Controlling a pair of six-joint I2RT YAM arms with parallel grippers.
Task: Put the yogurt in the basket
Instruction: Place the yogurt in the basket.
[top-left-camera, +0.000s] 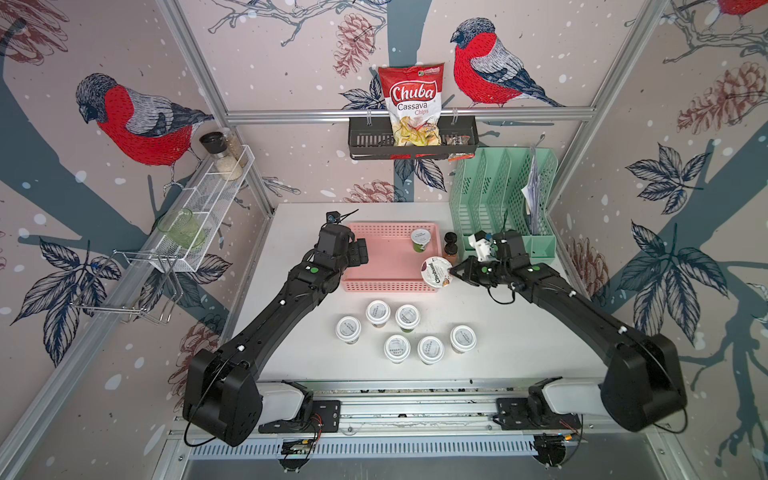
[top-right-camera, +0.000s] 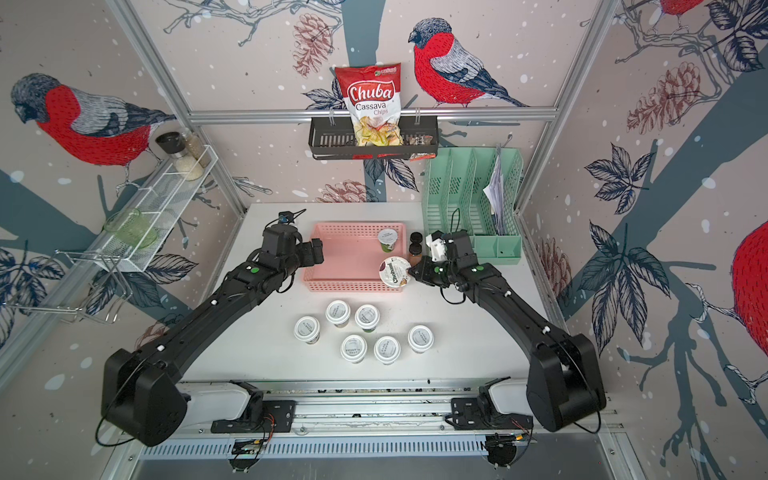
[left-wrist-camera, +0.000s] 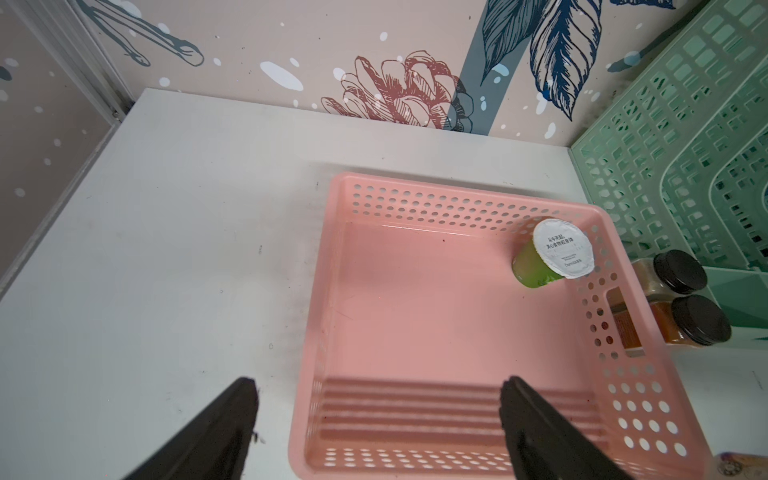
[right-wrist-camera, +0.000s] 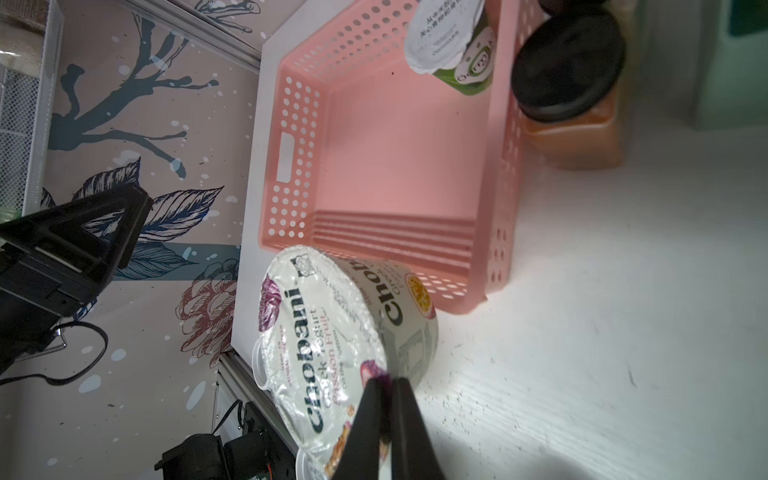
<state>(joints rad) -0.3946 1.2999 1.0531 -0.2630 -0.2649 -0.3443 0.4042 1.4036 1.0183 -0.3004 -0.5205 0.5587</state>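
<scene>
I should keep carrying the Chobani yogurt, lid up (top-left-camera: 436, 272), with my right gripper toward the free space (top-left-camera: 396, 243) beside the green yogurt cup until it stands on the bottom of the basket.
The pink basket (top-left-camera: 374, 259) (top-right-camera: 345, 262) lies at the table's middle back, with one white-lidded green yogurt cup (top-left-camera: 420, 240) (left-wrist-camera: 561, 253) (right-wrist-camera: 444, 37) upright in its far right corner. My right gripper (top-left-camera: 453, 272) (right-wrist-camera: 386, 380) is shut on the lid rim of the wide Chobani yogurt (top-left-camera: 436, 272) (top-right-camera: 395, 272) (right-wrist-camera: 324, 332), which hangs tilted over the basket's near right corner. My left gripper (top-left-camera: 361, 253) (left-wrist-camera: 380, 382) is open and empty over the basket's left edge. Several more white-lidded yogurt cups (top-left-camera: 378, 311) (top-right-camera: 337, 311) stand on the table in front of the basket.
Two black-capped spice jars (top-left-camera: 450, 243) (left-wrist-camera: 681, 272) stand tight between the basket's right wall and the mint-green organiser (top-left-camera: 498, 195). A black rack (top-left-camera: 411, 143) with a chips bag hangs on the back wall. A white wire shelf (top-left-camera: 208, 199) runs along the left wall.
</scene>
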